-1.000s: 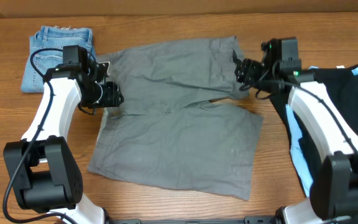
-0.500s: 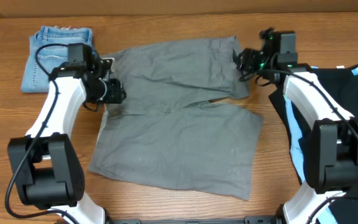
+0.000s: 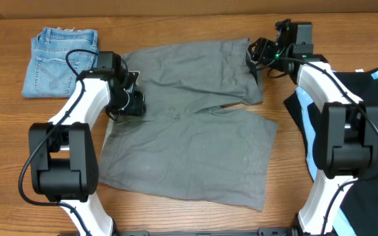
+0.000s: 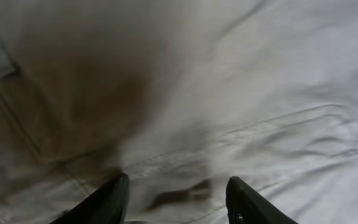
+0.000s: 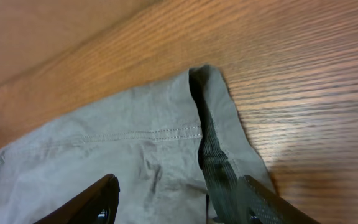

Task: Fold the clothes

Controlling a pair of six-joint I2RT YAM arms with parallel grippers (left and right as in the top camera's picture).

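Note:
The upper layer of the grey shorts stops short of the under layer at the far hem (image 3: 251,64), so the robot's right gripper should move inward, grasp the hem's corner (image 3: 243,43) and straighten it.
The grey shorts (image 3: 189,141) lie spread flat on the wooden table, waistband at the left, legs to the right. My left gripper (image 3: 135,103) is open, low over the waistband area; its wrist view shows grey cloth and seams (image 4: 229,93) between the fingers (image 4: 176,199). My right gripper (image 3: 253,56) is open over the far leg's top right corner; its wrist view shows the hem corner (image 5: 207,106) between the fingers (image 5: 179,202). Neither holds cloth.
Small folded blue denim shorts (image 3: 58,56) lie at the back left. A black garment with light-blue fabric (image 3: 366,118) lies at the right edge, under the right arm. Bare wood shows in front of the grey shorts.
My left gripper moved right, from the shorts' left edge onto the waistband. My right gripper moved back toward the far leg's top corner. The shorts have not moved.

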